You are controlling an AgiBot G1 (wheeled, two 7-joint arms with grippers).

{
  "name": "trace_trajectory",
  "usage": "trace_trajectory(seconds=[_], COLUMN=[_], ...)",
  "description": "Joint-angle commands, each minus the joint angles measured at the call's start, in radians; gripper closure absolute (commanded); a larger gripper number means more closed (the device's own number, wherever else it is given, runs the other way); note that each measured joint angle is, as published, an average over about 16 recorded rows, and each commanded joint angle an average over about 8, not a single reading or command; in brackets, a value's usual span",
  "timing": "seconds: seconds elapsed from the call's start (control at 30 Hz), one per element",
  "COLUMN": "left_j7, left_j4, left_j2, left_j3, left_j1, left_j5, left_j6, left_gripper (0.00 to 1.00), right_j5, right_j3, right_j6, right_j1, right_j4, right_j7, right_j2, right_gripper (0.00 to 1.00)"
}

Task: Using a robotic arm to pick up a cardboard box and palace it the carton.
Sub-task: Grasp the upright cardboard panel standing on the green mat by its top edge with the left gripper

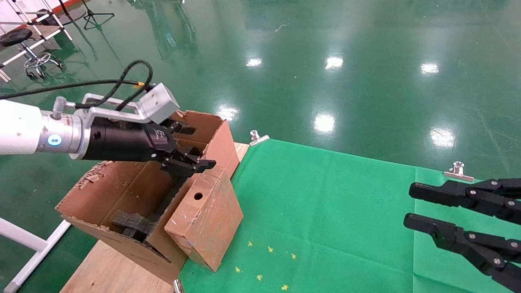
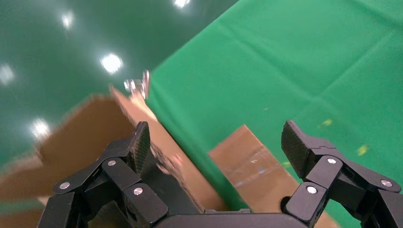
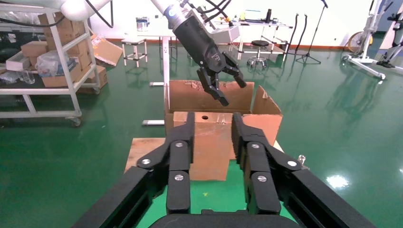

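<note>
Next, I move back over the round hole (image 1: 198, 195) and lower before closing, because my left gripper's fingers are still too high above the carton's rim (image 1: 182, 186) and the cardboard box.
The small cardboard box (image 1: 203, 219) with a round hole stands upright on the green cloth, just beside the carton (image 1: 122, 191). My left gripper (image 1: 201, 147), on the white arm, hovers open and empty just above the box's top edge and the carton's rim. In the left wrist view the gripper (image 2: 216, 137) spans the carton wall (image 2: 85, 128) and the box (image 2: 256, 166) below it. My right gripper (image 1: 411, 205) is open and empty at the far right over the cloth. Its wrist view (image 3: 213, 118) faces the box (image 3: 209, 142) and carton (image 3: 268, 118).
Black foam blocks (image 1: 132, 224) lie inside the carton. The green cloth (image 1: 325, 211) is held by metal clips (image 1: 257, 137) (image 1: 458, 170) at its far edge. The carton rests on a wooden board (image 1: 110, 268) at the left. Shelves and stools stand on the green floor beyond.
</note>
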Motion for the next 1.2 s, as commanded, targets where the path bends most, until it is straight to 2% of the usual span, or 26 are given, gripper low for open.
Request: trace_trajectory(seconds=[0.03,0.13,0.33,0.7,1.0,1.03,1.2], left_j7=[-0.114,-0.195,-0.265,-0.326,-0.324,-0.322,-0.314], left_j4=[0.001,-0.002,-0.006,-0.010,-0.010,-0.010,-0.010], left_j2=[0.004,0.014,0.034,0.046,0.059,0.059,0.063], left_j3=[0.010,0.023,0.053,0.096,0.130,0.132,0.142], left_j1=[-0.021,-0.037,-0.045,-0.021,-0.022,-0.023,-0.028], left_j5=[0.025,0.042,0.075,0.116,0.135,0.136,0.140], left_j6=[0.014,0.039,0.076,0.104,0.130,0.131,0.139], left_gripper=[0.00,0.00,0.00,0.00,0.00,0.00,0.02], right_j5=[0.000,0.000,0.000,0.000,0.000,0.000,0.000], right_j3=[0.000,0.000,0.000,0.000,-0.001,-0.001,0.000], right_j6=[0.000,0.000,0.000,0.000,0.000,0.000,0.000], right_j1=[0.000,0.000,0.000,0.000,0.000,0.000,0.000], right_j4=[0.000,0.000,0.000,0.000,0.000,0.000,0.000], right_j7=[0.000,0.000,0.000,0.000,0.000,0.000,0.000], right_j2=[0.000,0.000,0.000,0.000,0.000,0.000,0.000], right_gripper=[1.00,1.00,1.00,1.00,1.00,0.97,0.35])
